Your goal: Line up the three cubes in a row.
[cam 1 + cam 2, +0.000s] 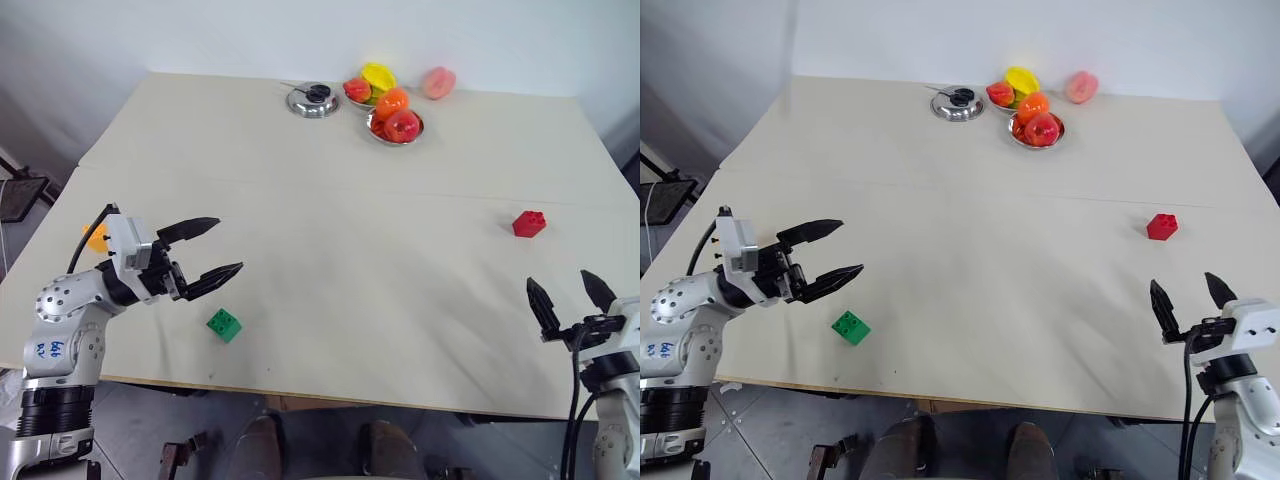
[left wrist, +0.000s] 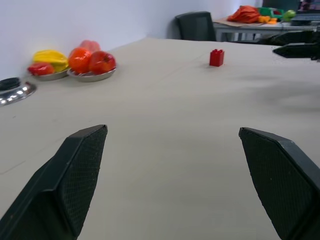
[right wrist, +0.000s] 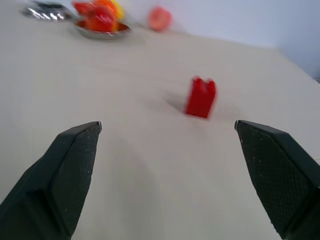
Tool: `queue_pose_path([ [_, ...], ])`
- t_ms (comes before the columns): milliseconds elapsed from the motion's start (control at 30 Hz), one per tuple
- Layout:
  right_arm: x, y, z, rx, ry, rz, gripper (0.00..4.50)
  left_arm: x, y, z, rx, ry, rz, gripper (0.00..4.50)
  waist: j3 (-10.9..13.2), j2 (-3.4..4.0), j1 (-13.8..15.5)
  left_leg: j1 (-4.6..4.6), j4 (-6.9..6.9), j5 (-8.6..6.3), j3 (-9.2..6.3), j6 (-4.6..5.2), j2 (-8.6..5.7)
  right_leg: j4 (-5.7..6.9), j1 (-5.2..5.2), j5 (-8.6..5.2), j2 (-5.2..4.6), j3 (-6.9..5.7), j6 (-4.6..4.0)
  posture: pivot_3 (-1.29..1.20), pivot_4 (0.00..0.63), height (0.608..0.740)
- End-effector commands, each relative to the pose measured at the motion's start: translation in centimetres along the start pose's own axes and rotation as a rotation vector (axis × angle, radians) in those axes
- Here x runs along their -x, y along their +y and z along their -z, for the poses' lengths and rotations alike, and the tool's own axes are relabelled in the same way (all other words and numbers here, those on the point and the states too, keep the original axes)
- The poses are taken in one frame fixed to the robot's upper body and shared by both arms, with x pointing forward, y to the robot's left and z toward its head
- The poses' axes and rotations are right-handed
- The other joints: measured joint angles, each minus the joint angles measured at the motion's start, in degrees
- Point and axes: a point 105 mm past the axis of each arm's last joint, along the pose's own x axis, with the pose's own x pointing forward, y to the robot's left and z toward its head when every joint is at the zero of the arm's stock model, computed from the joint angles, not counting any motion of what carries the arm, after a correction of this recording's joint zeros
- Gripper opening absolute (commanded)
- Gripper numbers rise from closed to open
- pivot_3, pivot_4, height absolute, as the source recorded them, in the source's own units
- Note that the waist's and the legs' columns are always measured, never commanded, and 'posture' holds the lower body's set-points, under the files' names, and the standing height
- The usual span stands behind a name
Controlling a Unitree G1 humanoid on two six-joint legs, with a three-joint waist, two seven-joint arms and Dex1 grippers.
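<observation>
I keep reaching with my right gripper for the lone red cube, which lies ahead of my spread fingers across open table (image 1: 548, 257), until the fingers are on either side of the cube (image 1: 529, 224).
The green cube (image 1: 224, 324) lies near the table's front edge at the left. Just above and behind it, my left gripper (image 1: 225, 246) hovers open and empty, pointing right across the table. An orange-yellow cube (image 1: 95, 237) peeks out behind that arm's wrist at the table's left edge. The red cube (image 1: 529, 223) sits at the right, also seen as the red cube (image 3: 201, 97) ahead between my right fingers. My right gripper (image 1: 558, 280) stands open and empty at the front right, short of the red cube.
At the back of the table (image 1: 330, 230) stand a small metal dish (image 1: 313, 99), two metal bowls of fruit (image 1: 395, 115) and a loose pink fruit (image 1: 438, 82). Beyond the table are a dark chair (image 2: 196, 25) and a cluttered desk (image 2: 250, 22).
</observation>
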Motion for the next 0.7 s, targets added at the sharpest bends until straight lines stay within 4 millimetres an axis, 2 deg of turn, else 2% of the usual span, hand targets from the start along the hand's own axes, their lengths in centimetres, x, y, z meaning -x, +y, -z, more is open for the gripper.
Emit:
queue_pose_path([
  [33, -2.7, -1.5, -2.4, 0.037, 0.015, 0.069, 4.5, -0.5, -0.4, 0.0, 0.007, -0.002, 0.018, 4.48, 0.0, 0.03, -0.4, 0.02, 0.01, 0.0, 0.02, 0.0, 0.0, 0.04, -0.01, 0.0, 0.0, 0.03, 0.0, 0.0, 0.15, 0.74],
  [100, -4.9, -1.9, -3.2, 0.03, 0.071, 0.065, 4.5, -0.8, -0.6, 0.2, 0.015, 0.004, 0.024, 4.48, 0.0, 0.08, -1.0, 0.02, 0.07, 0.01, 0.02, 0.01, 0.01, 0.13, -0.04, 0.0, 0.0, 0.06, 0.0, 0.0, 0.15, 0.74],
  [167, -6.8, -2.1, -3.2, 0.052, 0.191, 0.049, 4.5, -1.1, -0.5, 0.2, 0.019, -0.004, 0.021, 4.48, 0.1, 0.1, -1.1, 0.02, 0.13, 0.0, 0.02, 0.01, 0.01, 0.19, -0.05, 0.0, 0.0, 0.07, 0.0, 0.0, 0.15, 0.74],
  [267, -10.1, -3.0, -3.6, -0.026, 0.306, 0.115, 4.5, -1.6, -0.5, 0.3, 0.01, -0.006, 0.035, 4.48, 0.1, 0.09, -1.2, -0.02, 0.18, -0.01, 0.01, 0.03, 0.01, 0.21, -0.06, 0.0, 0.0, 0.07, 0.0, 0.0, 0.15, 0.74],
  [367, -12.5, -2.6, -3.6, -0.098, 0.38, 0.103, 4.5, -2.2, -0.4, 0.3, -0.009, -0.008, 0.04, 4.48, 0.1, 0.09, -1.1, -0.05, 0.24, -0.02, 0.02, 0.04, 0.01, 0.21, -0.07, 0.0, 0.0, 0.07, 0.0, 0.0, 0.15, 0.74],
  [567, -15.2, -2.1, -2.5, -0.117, 0.467, 0.081, 4.5, -2.6, -0.5, 0.3, -0.017, -0.013, 0.045, 4.48, 0.1, 0.09, -1.0, -0.18, 0.28, -0.09, 0.06, 0.16, 0.0, 0.23, -0.1, 0.02, -0.02, 0.05, 0.03, 0.0, 0.15, 0.74],
  [700, -16.3, -3.3, -2.1, -0.082, 0.474, 0.152, 4.5, -2.6, -0.5, 0.2, -0.023, -0.019, 0.04, 4.48, 0.1, 0.09, -1.3, -0.2, 0.31, -0.11, 0.11, 0.2, 0.0, 0.27, -0.11, 0.03, -0.02, 0.06, 0.06, 0.0, 0.15, 0.74],
])
